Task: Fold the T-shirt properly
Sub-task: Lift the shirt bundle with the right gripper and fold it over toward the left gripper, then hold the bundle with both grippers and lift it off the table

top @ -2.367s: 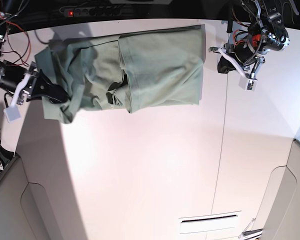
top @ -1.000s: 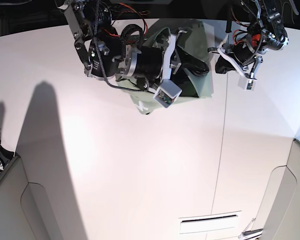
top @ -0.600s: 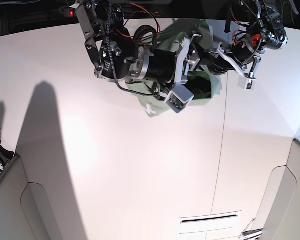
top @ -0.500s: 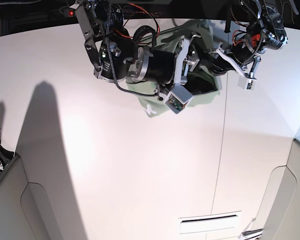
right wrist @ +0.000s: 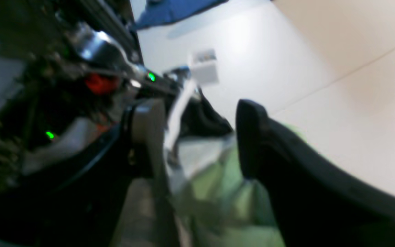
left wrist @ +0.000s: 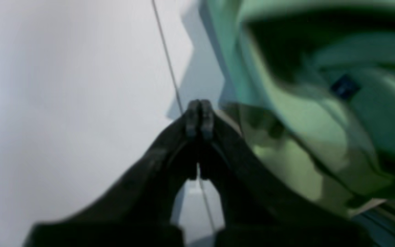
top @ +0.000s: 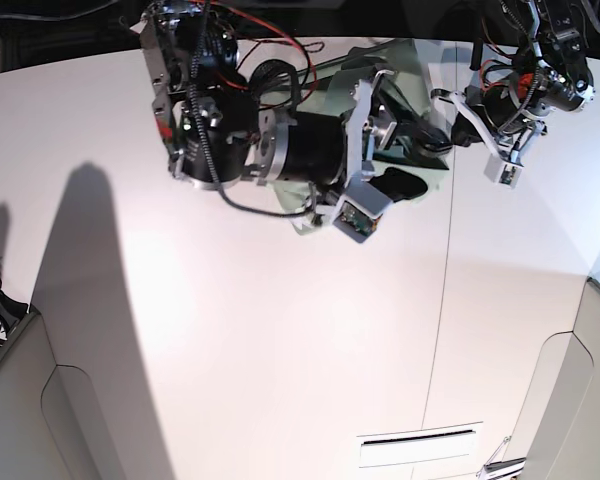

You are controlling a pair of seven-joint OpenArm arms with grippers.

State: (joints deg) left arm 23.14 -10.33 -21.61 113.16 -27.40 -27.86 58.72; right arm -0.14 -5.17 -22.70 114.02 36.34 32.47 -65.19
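The bunched T-shirt [top: 328,97] has my right gripper reaching across it to my left gripper's side. My right gripper should move back before my left gripper grips the T-shirt's fold there [left wrist: 311,123].
The pale sage-green shirt [top: 395,62] lies bunched at the back middle of the white table [top: 230,330], mostly hidden under my right arm. My right gripper [top: 415,160] hovers over its right part with the jaws apart. In the right wrist view the right gripper [right wrist: 197,113] shows green cloth [right wrist: 225,192] below and between its fingers, gripped by neither. My left gripper [top: 458,108] is just right of the shirt. In the left wrist view the left gripper [left wrist: 200,116] has its tips pressed together on nothing, above the table seam, and the shirt [left wrist: 286,120] is to its right.
A thin seam [top: 450,260] runs down the table from near the shirt to the front. A white slotted plate [top: 420,437] lies at the front right. Grey panels [top: 20,400] stand below the table's left edge. Cables hang on the right arm [top: 230,110].
My right arm swung from the table's left edge across to the right, dragging the shirt's left part over the right part. Its jaws now stand apart. The left arm shifted slightly up and right.
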